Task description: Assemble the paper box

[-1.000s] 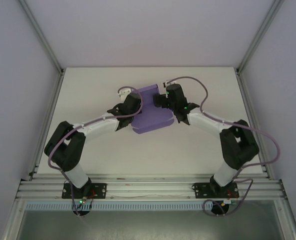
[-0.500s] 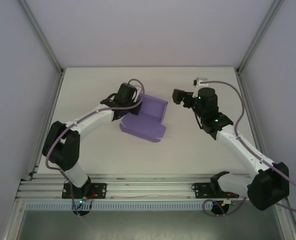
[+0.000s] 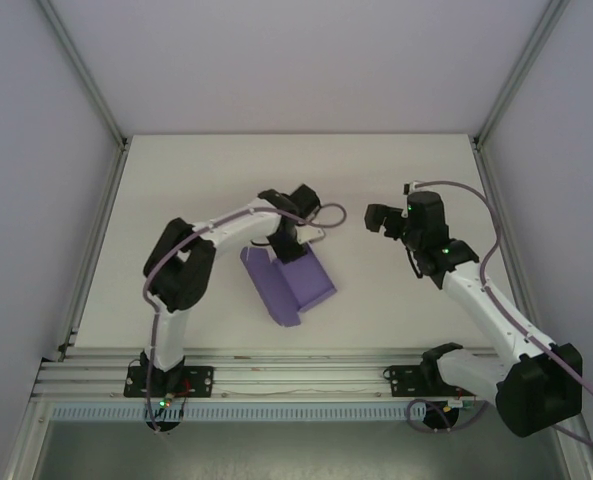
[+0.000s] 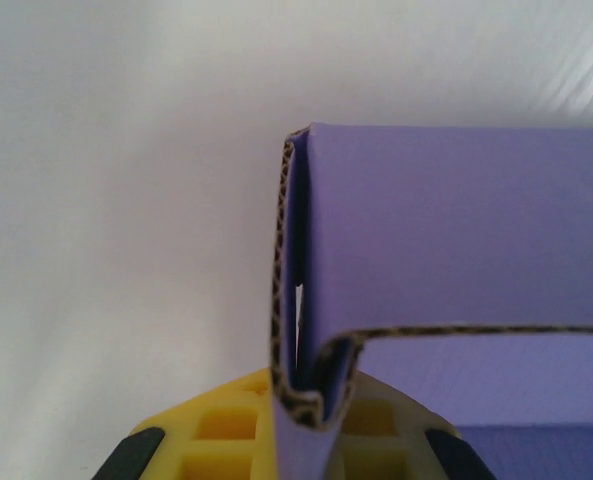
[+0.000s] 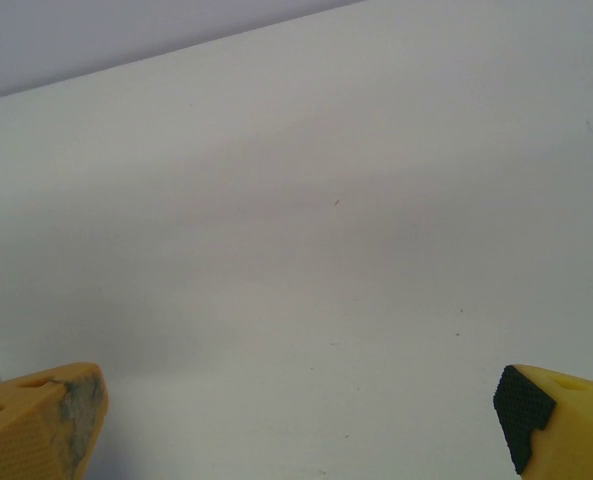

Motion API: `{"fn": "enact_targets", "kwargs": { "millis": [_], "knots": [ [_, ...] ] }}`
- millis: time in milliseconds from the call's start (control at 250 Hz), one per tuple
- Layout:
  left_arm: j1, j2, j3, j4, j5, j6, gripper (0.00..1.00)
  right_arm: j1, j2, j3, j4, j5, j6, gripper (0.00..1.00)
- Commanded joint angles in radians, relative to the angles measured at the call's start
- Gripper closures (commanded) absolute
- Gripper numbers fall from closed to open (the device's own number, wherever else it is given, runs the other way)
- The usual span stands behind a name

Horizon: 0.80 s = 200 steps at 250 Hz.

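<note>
I should take the paper box's far corner (image 3: 312,247) with my right gripper and turn the lid (image 3: 267,284), now on my left gripper's side of the box, to the back.
The paper box (image 3: 294,288) is purple corrugated card, partly folded, with raised walls, lying on the white table (image 3: 206,170) left of centre. My left gripper (image 3: 288,252) reaches down onto its far edge. In the left wrist view its yellow fingers (image 4: 221,425) are shut on a doubled-over wall of the paper box (image 4: 456,220), and the left gripper (image 4: 311,425) pinches the fold. My right gripper (image 3: 370,218) hovers to the right of the box, apart from it. In the right wrist view the right gripper (image 5: 296,430) is open wide over bare table.
Aluminium frame rails (image 3: 91,240) run along both sides of the table, and a slotted rail (image 3: 296,375) lies at the near edge by the arm bases. White walls close in the back.
The right gripper has come off the box and pulled away to the right. The left gripper has swung the box nearer and turned it, still shut on its wall.
</note>
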Motion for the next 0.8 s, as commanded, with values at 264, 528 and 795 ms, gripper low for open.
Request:
{"fn": "enact_targets", "kwargs": {
  "millis": [264,528,795],
  "knots": [
    [-0.085,0.256,0.142,0.086,-0.513,-0.028,1.0,-0.018,0.014,-0.01,-0.008,0.022,0.014,0.0],
    [-0.105,0.309,0.145,0.143,-0.491,0.065,1.0,-0.023,0.003,-0.023,-0.02,0.042,0.017,0.0],
    [-0.102,0.117,0.112,0.16,-0.358,0.186,0.44,-0.045,-0.051,-0.033,-0.059,0.027,-0.013,0.0]
  ]
}}
